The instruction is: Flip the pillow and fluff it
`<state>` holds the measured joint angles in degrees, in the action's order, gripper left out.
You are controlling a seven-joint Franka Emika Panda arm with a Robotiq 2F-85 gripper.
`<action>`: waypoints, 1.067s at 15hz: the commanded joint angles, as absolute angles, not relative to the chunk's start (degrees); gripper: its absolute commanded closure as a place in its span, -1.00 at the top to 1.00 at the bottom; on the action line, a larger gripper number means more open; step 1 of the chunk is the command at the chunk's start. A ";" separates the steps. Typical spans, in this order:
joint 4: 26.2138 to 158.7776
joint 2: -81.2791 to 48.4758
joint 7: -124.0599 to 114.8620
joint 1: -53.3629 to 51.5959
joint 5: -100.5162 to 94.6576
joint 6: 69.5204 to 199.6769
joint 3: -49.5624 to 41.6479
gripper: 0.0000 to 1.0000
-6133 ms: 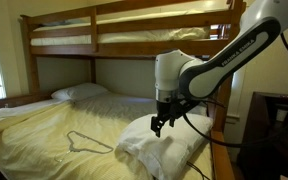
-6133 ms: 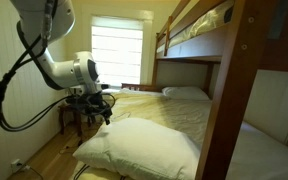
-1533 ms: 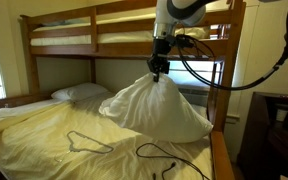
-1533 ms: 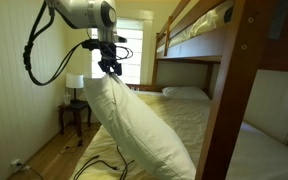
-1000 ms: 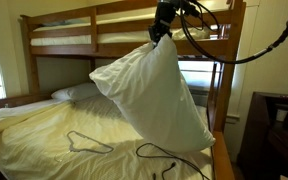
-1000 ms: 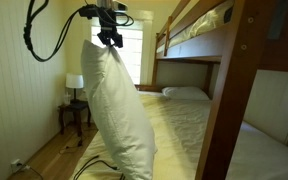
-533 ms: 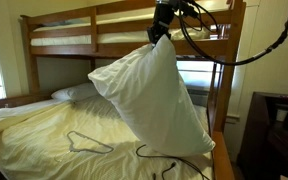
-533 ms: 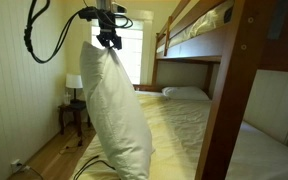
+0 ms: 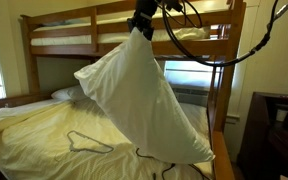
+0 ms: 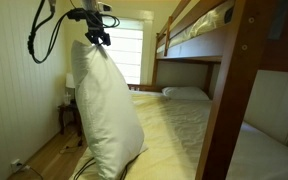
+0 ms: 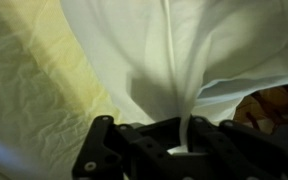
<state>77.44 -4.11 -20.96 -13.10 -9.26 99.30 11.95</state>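
Observation:
The pillow is hanging by its corner and its lower end (image 9: pixel 187 150) is on the bed, so next my gripper moves the corner toward the bunk post (image 9: pixel 221 105) and lays the pillow over.
The big white pillow (image 9: pixel 144 100) hangs by one corner high above the lower bunk, its bulk drooping toward the foot of the bed. My gripper (image 9: pixel 140 30) is shut on that top corner, level with the upper bunk's rails and in front of them. An exterior view from the foot shows the pillow (image 10: pixel 99 110) hanging tall at the bed's near side with my gripper (image 10: pixel 97 40) pinching its tip. In the wrist view the jaws of my gripper (image 11: pixel 187 135) clamp a thin fold of the pillow (image 11: pixel 174 50), which spreads out below over the yellow sheet.
A smaller flat white pillow (image 9: pixel 72 92) lies at the head of the bed (image 9: pixel 44 125). A wire hanger (image 9: pixel 87 143) and a black cable (image 9: pixel 149 155) lie on the yellow sheet. The wooden upper bunk (image 9: pixel 94 25) and post (image 9: pixel 221 90) stand close by.
Over the last second my gripper has carried the hanging pillow sideways along the bed, toward the head end. It stays shut on the corner.

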 commanded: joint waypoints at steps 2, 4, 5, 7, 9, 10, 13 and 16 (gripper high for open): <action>68.29 -3.29 -25.86 -13.20 -5.80 96.22 11.94 -1.00; 63.52 -4.34 -25.21 -14.61 -7.32 94.66 12.75 -1.00; 61.40 -4.92 -24.88 -15.24 -8.00 93.88 13.28 -1.00; 57.20 -6.57 -23.83 -16.81 -8.63 92.80 14.46 -1.00; 53.63 -8.66 -22.56 -18.34 -8.86 93.25 15.53 -1.00; 52.72 -9.42 -21.64 -18.93 -9.13 94.18 15.76 -1.00; 54.04 -9.58 -16.75 -18.04 -7.93 96.89 15.36 -1.00; 59.82 -6.47 -13.53 -14.41 -4.42 99.73 13.36 -1.00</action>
